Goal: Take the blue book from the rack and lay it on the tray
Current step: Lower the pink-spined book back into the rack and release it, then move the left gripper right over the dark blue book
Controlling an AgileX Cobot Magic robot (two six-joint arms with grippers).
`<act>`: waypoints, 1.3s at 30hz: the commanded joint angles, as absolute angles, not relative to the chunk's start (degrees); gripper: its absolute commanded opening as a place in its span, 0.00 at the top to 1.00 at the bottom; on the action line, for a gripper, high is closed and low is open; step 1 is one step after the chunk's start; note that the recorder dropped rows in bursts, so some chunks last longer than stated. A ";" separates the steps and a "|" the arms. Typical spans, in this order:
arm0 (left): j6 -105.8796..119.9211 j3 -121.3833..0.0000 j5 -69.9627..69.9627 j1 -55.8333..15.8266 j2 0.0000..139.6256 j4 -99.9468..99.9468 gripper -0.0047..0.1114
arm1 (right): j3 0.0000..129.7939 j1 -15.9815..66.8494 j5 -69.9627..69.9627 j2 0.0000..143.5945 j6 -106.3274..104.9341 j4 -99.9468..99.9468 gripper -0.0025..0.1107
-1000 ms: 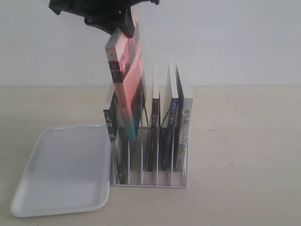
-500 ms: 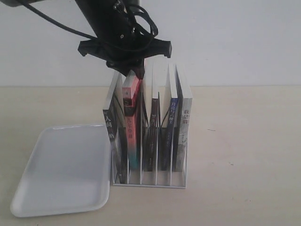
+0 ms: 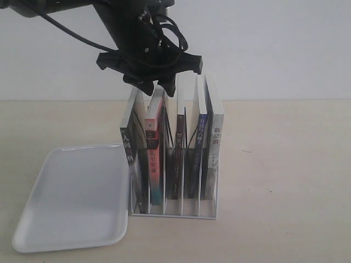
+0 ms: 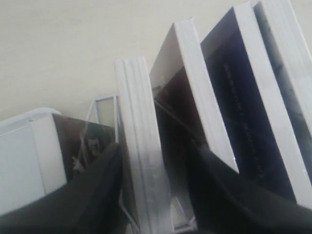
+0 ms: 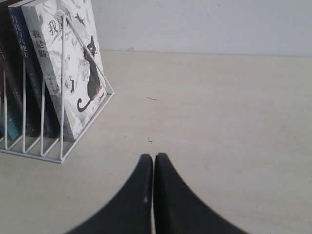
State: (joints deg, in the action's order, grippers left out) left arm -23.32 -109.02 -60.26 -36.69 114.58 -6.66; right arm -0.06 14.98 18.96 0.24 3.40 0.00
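My left gripper needs to move across the rack and straddle the top of the blue book before it closes, because its open fingers are now on both sides of the red-and-teal-spined book.
The blue book stands upright in the white wire rack, fourth slot from the left, and its dark cover shows in the left wrist view. My left gripper hangs over the rack, open. Its fingers straddle the top of the red-and-teal-spined book two slots left of the blue one, with a gap on one side. The white tray lies flat to the left of the rack with nothing on it. My right gripper is shut on nothing above bare table, right of the rack.
The rack also holds a dark-spined book at the far left, another dark one in the middle, and a white-grey book with a cat at the right end. A pale wall rises behind the table.
The left gripper has lowered the red-and-teal book from high above the rack back into its slot. Its jaws have then opened off the book.
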 commanded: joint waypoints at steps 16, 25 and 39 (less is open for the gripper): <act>-22.11 -109.38 -59.27 -38.47 107.68 -0.34 0.60 | 0.00 14.82 18.45 0.00 3.13 0.00 0.98; -23.26 -109.38 -56.43 -43.18 110.91 -5.41 0.62 | 0.00 14.82 18.45 0.00 3.13 0.00 0.98; -24.58 -109.38 -50.66 -43.95 114.11 -4.48 0.62 | 0.00 14.82 18.45 0.00 3.13 0.00 0.98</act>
State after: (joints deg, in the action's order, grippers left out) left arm -24.11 -109.14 -51.51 -43.54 113.54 -4.61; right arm -0.06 14.98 18.96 0.24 3.40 0.00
